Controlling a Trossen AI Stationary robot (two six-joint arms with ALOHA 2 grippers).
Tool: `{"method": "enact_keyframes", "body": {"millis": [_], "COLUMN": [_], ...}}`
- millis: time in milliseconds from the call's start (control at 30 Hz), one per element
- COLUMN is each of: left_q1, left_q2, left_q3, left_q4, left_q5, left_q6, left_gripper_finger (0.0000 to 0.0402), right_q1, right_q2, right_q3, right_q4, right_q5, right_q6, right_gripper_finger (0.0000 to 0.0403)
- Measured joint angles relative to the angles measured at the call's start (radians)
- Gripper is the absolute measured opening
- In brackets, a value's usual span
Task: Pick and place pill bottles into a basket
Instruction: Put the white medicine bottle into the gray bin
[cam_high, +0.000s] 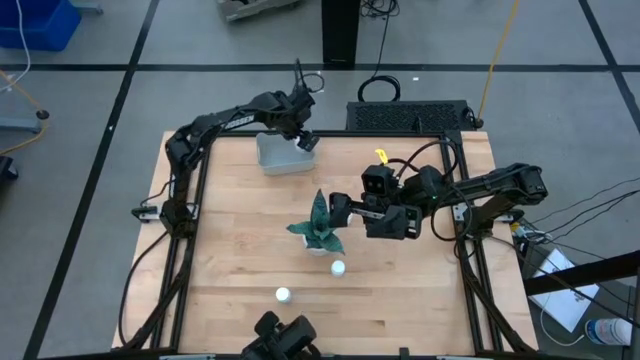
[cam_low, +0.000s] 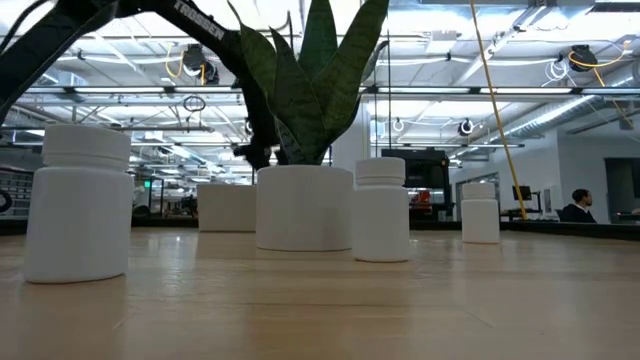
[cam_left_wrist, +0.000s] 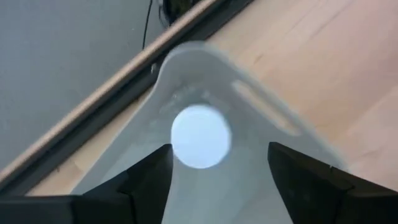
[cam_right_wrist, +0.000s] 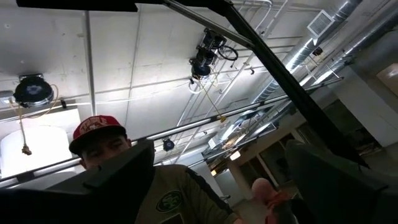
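Observation:
The pill bottle (cam_low: 480, 214) is under my right gripper's arm, and my right gripper tilts up beside the green plant (cam_high: 319, 224), so it should move back and turn its fingers down over the bottle.
The pale basket (cam_high: 283, 155) stands at the table's far edge and also shows in the low view (cam_low: 225, 207). My left gripper (cam_high: 306, 141) hovers open above it. In the left wrist view one white pill bottle (cam_left_wrist: 200, 137) stands inside the basket (cam_left_wrist: 261, 162), cap up, between and below my open fingers. Two more bottles stand on the table near its front edge (cam_high: 338, 267) (cam_high: 283, 295). A third (cam_low: 480, 215) shows only in the low view. My right gripper (cam_high: 342, 210) is open and empty beside the plant, and its wrist view looks up at the ceiling.
A green plant (cam_high: 320, 225) in a white pot (cam_low: 303, 207) stands mid-table, close to my right gripper and the near bottles. A large blue crate (cam_high: 40, 22) sits on the floor far left. A person (cam_right_wrist: 102, 149) shows beyond the table.

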Motion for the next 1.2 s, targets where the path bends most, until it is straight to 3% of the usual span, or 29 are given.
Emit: {"method": "enact_keyframes", "body": {"millis": [200, 367, 500, 800, 1033, 1200], "left_q1": [-0.022, -0.049, -0.074, -0.154, -0.23, -0.296], "left_q2": [-0.137, -0.288, -0.418, -0.643, -0.721, -0.728], "left_q3": [0.0, 0.0, 0.001, 0.001, 0.001, 0.001], "left_q4": [-0.022, -0.059, -0.083, -0.175, -0.194, -0.194], "left_q5": [-0.007, 0.046, 0.056, 0.055, 0.008, 0.014], "left_q6": [0.066, 0.09, 0.076, 0.0, -0.028, -0.034], "left_gripper_finger": [0.0201, 0.0089, 0.0012, 0.005, 0.0055, 0.0046], "right_q1": [-0.011, -0.01, -0.009, -0.001, 0.014, 0.014], "right_q2": [0.0, 0.0, 0.0, -0.047, -0.293, -0.439], "right_q3": [0.0, 0.0, -0.001, -0.002, 0.0, 0.0], "right_q4": [-0.027, -0.176, -0.315, -0.569, -1.136, -1.549], "right_q5": [0.002, 0.056, 0.123, 0.214, 0.397, 0.478], "right_q6": [0.039, 0.029, -0.067, -0.118, -0.212, -0.102], "right_gripper_finger": [0.0357, 0.0357, 0.0337, 0.0189, 0.0057, 0.0038]}}
